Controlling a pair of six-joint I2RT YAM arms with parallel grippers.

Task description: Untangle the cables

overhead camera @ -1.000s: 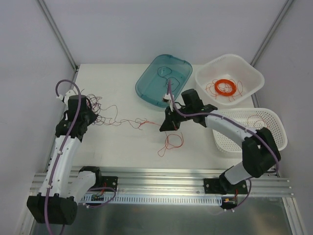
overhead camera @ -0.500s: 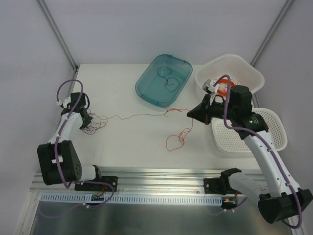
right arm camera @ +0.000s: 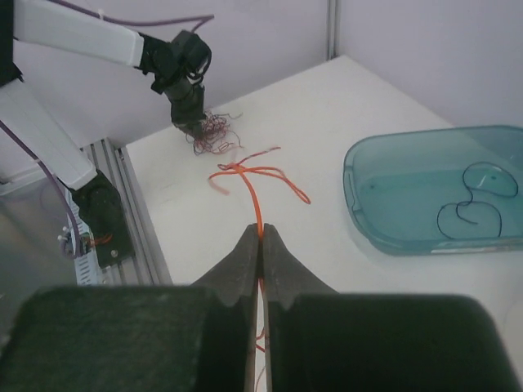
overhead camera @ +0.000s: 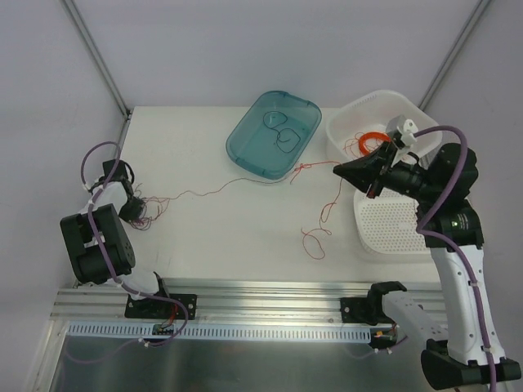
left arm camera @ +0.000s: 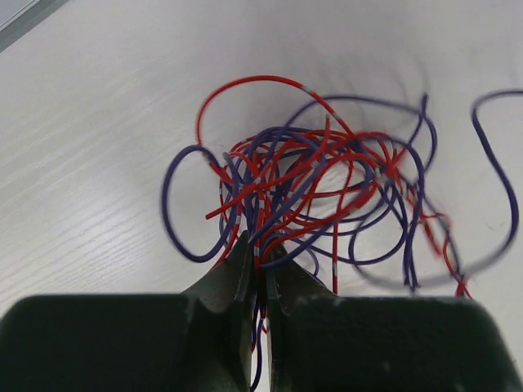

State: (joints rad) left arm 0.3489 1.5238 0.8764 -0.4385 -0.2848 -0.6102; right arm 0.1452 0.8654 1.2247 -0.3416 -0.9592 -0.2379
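Observation:
I should bring the wad inward (overhead camera: 194, 219) and open, because my left gripper holds the wad at the table's edge (overhead camera: 147, 216), with the orange cable stretched to my right gripper.
The cables are a wad (left arm camera: 319, 188) of thin red and dark blue wires on the white table, also seen as a small wad (overhead camera: 147, 211) at the far left. My left gripper (left arm camera: 260, 249) is shut on several of its strands at the near edge of the wad. A red cable (overhead camera: 221, 189) runs from the wad across the table to a separate orange cable in my right gripper (overhead camera: 339, 170), which hangs raised near the white baskets. The right gripper (right arm camera: 261, 231) is shut on this orange cable (right arm camera: 249, 175). The cable's free end (overhead camera: 319, 229) dangles in loops onto the table.
A teal tray (overhead camera: 245, 147) at the back centre holds dark cable loops (overhead camera: 282, 135). A white basket (overhead camera: 425, 131) at the back right holds a flat orange ring coil (overhead camera: 368, 139). A second white basket (overhead camera: 384, 229) stands at the right edge.
My right gripper has risen and moved right, drawing the orange cable further away from the wad. My left gripper has pulled the wad further toward the table's left edge.

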